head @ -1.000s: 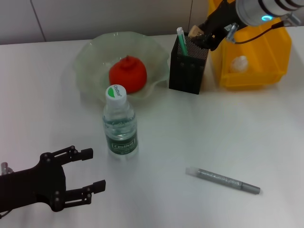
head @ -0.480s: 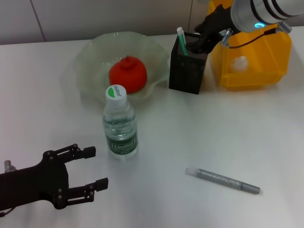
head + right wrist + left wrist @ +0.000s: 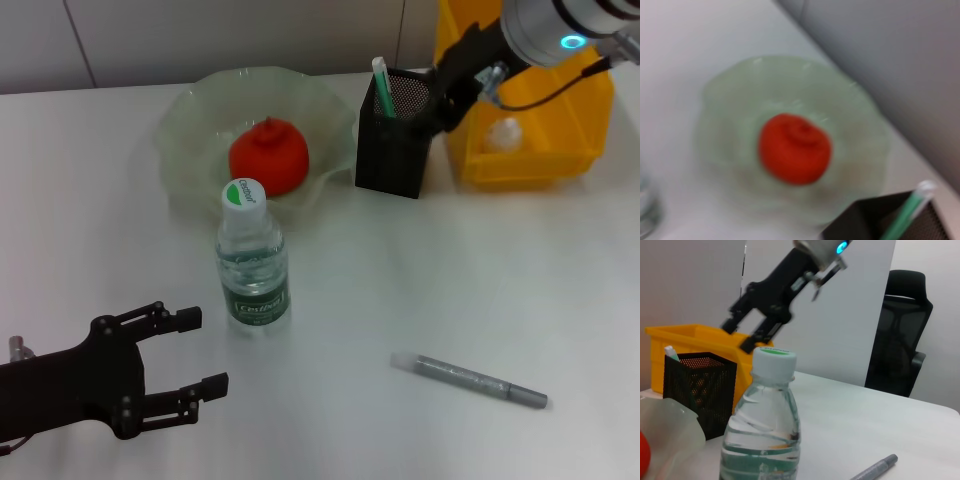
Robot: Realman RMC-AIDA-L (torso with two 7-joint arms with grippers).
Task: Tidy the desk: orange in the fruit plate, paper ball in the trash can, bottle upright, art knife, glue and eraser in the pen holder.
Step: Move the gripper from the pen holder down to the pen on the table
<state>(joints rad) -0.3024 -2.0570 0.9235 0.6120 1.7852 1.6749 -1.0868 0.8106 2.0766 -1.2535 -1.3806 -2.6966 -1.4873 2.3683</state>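
Observation:
The robot's open right gripper carries on heading for the knife's middle [image 3: 463, 376] until its fingers are on both sides of it and close, since the grey art knife [image 3: 485, 384] lies clear of the bottle.
The orange [image 3: 268, 155] lies in the pale green fruit plate [image 3: 190, 110]. In front of the plate the bottle [image 3: 252, 255] stands upright. A black mesh pen holder [image 3: 395, 150] has a slim green-and-white tool [image 3: 381, 80] in it. My right gripper [image 3: 443, 95] hovers open and empty at the holder's right rim, and it also shows in the left wrist view [image 3: 745, 332]. The eraser is hidden. The paper ball [image 3: 505, 132] sits in the yellow trash can [image 3: 540, 160]. The grey art knife [image 3: 470, 380] lies on the table at the front right. At the front left my left gripper [image 3: 190, 355] is open.
The left wrist view looks past the bottle [image 3: 762, 425] to the pen holder [image 3: 700, 385], the trash can [image 3: 690, 337] and the art knife [image 3: 872, 469]. The right wrist view looks down on the orange [image 3: 795, 148], the plate [image 3: 715, 95] and the pen holder [image 3: 865, 220].
The right gripper held a tan eraser above the pen holder, dipped over it, then shifted right with nothing in it. The left gripper has barely moved.

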